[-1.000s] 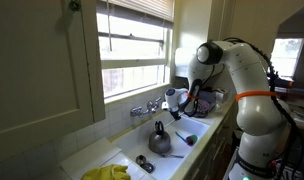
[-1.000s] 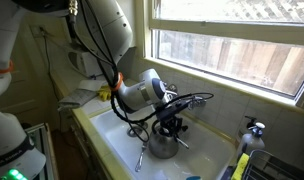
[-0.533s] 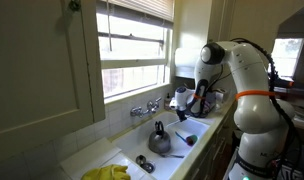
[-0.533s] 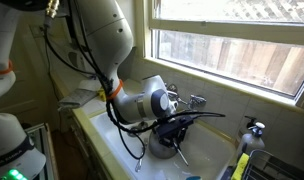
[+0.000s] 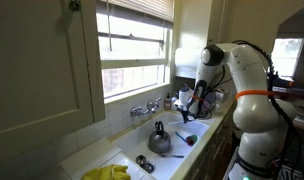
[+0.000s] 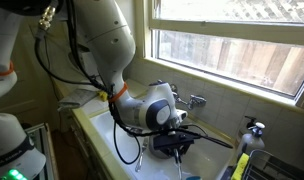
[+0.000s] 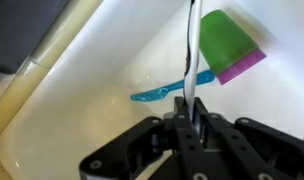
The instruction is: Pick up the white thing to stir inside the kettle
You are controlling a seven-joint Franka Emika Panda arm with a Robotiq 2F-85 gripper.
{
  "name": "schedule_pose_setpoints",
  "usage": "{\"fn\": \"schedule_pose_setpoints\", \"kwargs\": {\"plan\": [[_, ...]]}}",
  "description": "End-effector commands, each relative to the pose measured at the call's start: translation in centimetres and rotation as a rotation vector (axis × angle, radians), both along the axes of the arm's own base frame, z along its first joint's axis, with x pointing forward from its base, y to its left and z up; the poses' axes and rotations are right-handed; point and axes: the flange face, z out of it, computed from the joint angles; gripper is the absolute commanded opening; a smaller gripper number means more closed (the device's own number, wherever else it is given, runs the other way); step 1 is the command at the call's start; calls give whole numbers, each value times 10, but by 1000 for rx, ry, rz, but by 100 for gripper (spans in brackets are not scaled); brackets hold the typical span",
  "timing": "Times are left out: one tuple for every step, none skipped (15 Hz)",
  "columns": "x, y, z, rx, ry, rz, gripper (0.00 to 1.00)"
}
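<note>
The white thing is above the open sink's bottom [image 7: 110, 122] and clear of the kettle. My gripper should keep lowering it, then release it beside the blue utensil [image 7: 160, 92].
The grey metal kettle [image 5: 159, 140] with its dark arched handle stands in the white sink [image 5: 127, 150]. My gripper [image 7: 189, 118] is shut on the white thing [image 7: 193, 50], a thin white stick that rises from between the jaws in the wrist view. In an exterior view the gripper [image 5: 188, 112] hangs over the sink's end, to the side of the kettle and apart from it. In an exterior view the gripper [image 6: 180, 147] and arm cover most of the kettle.
A green cup with a purple base [image 7: 227, 45] and a blue utensil [image 7: 160, 93] lie on the sink floor below the gripper. A chrome tap [image 5: 147, 107] stands behind the kettle, a dark object [image 5: 144, 160] beside it, a yellow rubber glove [image 5: 107, 173] on the counter.
The arm has carried the white thing sideways along the sink, away from above the kettle toward the cup's end. The jaws stayed shut on it.
</note>
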Motion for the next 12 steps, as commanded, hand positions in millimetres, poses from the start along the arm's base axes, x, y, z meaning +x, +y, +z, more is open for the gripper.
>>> {"fn": "schedule_pose_setpoints", "kwargs": {"plan": [[5, -7, -16, 43, 2, -104, 3], [7, -11, -21, 50, 4, -140, 3], [7, -14, -26, 67, 2, -169, 3], [7, -17, -31, 86, 2, -200, 3], [9, -21, -36, 95, -8, -238, 3], [10, -25, -42, 116, -16, -267, 3], [12, -30, -48, 134, -22, -296, 3], [14, -34, -53, 135, -32, -320, 3], [16, -38, -59, 144, -32, -337, 3], [18, -41, -65, 148, -38, -350, 3], [19, -45, -70, 158, -41, -366, 3], [22, -48, -77, 168, -40, -378, 3]]}}
